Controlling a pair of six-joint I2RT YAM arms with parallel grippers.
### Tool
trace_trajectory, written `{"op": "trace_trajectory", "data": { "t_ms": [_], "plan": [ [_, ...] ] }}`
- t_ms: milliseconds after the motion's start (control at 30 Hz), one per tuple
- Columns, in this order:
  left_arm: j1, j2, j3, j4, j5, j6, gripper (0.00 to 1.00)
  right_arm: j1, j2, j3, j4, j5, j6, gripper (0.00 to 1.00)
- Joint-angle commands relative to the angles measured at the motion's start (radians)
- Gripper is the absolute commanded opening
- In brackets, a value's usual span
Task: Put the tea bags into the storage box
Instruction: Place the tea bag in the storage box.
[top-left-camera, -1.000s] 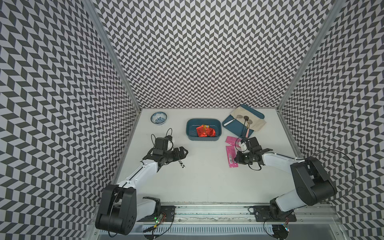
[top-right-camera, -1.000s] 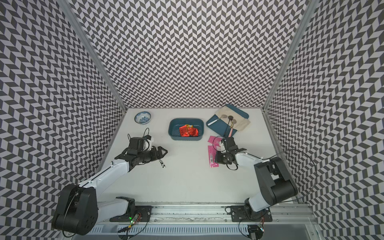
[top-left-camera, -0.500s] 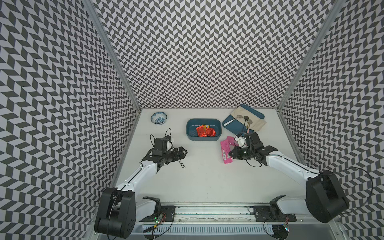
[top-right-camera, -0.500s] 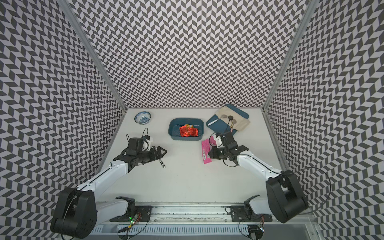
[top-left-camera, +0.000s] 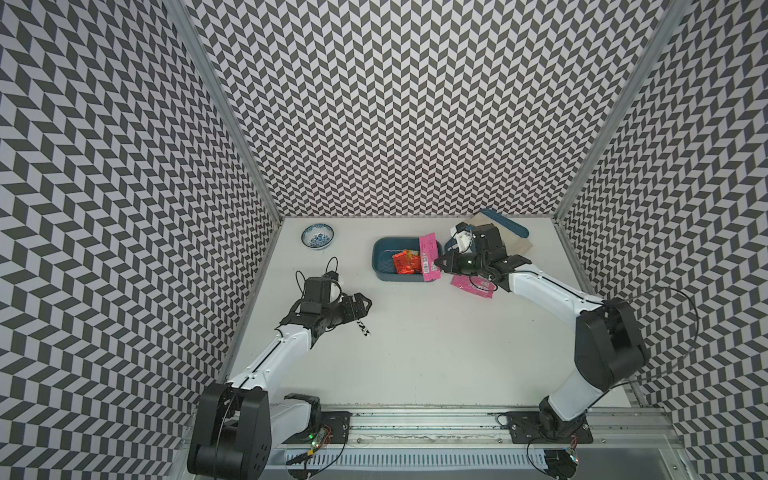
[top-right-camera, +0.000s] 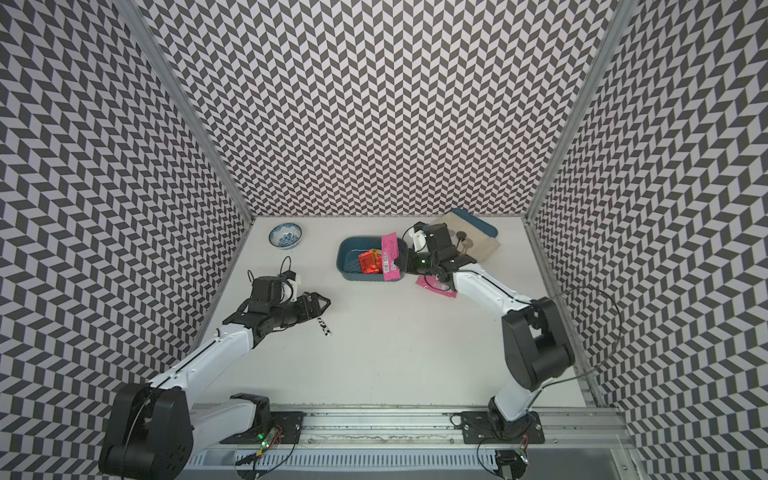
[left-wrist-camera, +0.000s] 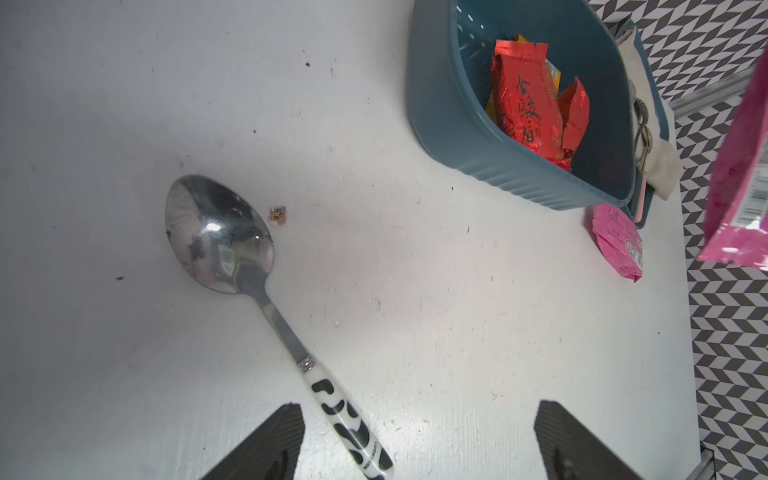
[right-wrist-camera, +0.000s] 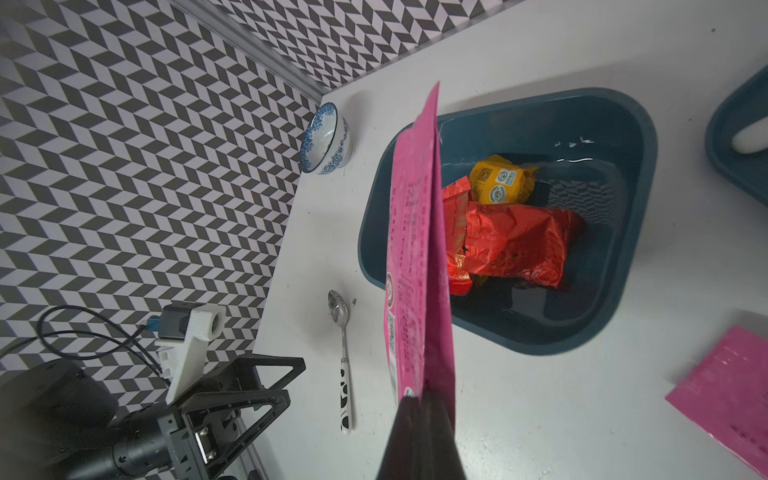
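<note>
The pink tea bag (top-left-camera: 429, 254) stands straight across the storage box, so my right gripper should keep carrying it to the box's empty end (top-left-camera: 385, 261) and let go there.
The teal storage box (top-left-camera: 376, 257) (top-right-camera: 340, 253) (right-wrist-camera: 640, 166) stands at the back middle of the table. Two red foil tea bags (top-left-camera: 405, 262) (right-wrist-camera: 515, 241) and a yellow one (right-wrist-camera: 498, 180) lie inside. My right gripper (top-left-camera: 439, 264) (right-wrist-camera: 419, 405) is shut on one end of a long pink tea bag (top-left-camera: 429, 257) (top-right-camera: 390, 257) (right-wrist-camera: 415, 249), held over the box's right rim. Another pink tea bag (top-left-camera: 473, 284) (left-wrist-camera: 619, 245) lies on the table right of the box, under my right wrist. My left gripper (top-left-camera: 363, 303) (left-wrist-camera: 417, 440) is open and empty, low over the table.
A spoon (top-left-camera: 363, 328) (left-wrist-camera: 220, 237) with a black-and-white handle lies just in front of my left gripper. A blue-patterned bowl (top-left-camera: 318, 236) sits at the back left. A flat teal tray (top-left-camera: 505, 226) with beige cloth and spoons is at the back right.
My right gripper has lifted the pink tea bag off the table and carried it back and left to the box's right rim. The left arm has moved slightly to the left.
</note>
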Motion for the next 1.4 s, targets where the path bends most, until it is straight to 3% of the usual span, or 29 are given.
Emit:
{"op": "trace_trajectory", "data": {
  "t_ms": [0, 233, 533, 967, 1067, 1300, 1367],
  "plan": [
    [0.012, -0.017, -0.003, -0.018, -0.002, 0.016, 0.92, 0.016, 0.085, 0.091, 0.095, 0.006, 0.013, 0.00],
    [0.025, -0.017, -0.004, -0.031, -0.026, 0.032, 0.92, 0.093, 0.269, 0.277, 0.122, 0.014, 0.050, 0.00],
    [0.050, -0.024, 0.002, -0.043, -0.056, 0.037, 0.92, 0.137, 0.401, 0.319, 0.288, 0.078, 0.187, 0.00],
    [0.062, -0.009, 0.004, -0.046, -0.066, 0.040, 0.92, 0.145, 0.543, 0.420, 0.366, 0.153, 0.300, 0.00],
    [0.062, -0.005, 0.004, -0.045, -0.066, 0.042, 0.92, 0.153, 0.575, 0.457, 0.340, 0.111, 0.293, 0.00],
    [0.065, 0.002, 0.004, -0.041, -0.064, 0.040, 0.92, 0.176, 0.475, 0.348, 0.355, 0.143, 0.248, 0.33],
    [0.066, 0.006, 0.005, -0.037, -0.061, 0.040, 0.92, 0.173, 0.426, 0.306, 0.349, 0.167, 0.219, 0.36]
  ]
}}
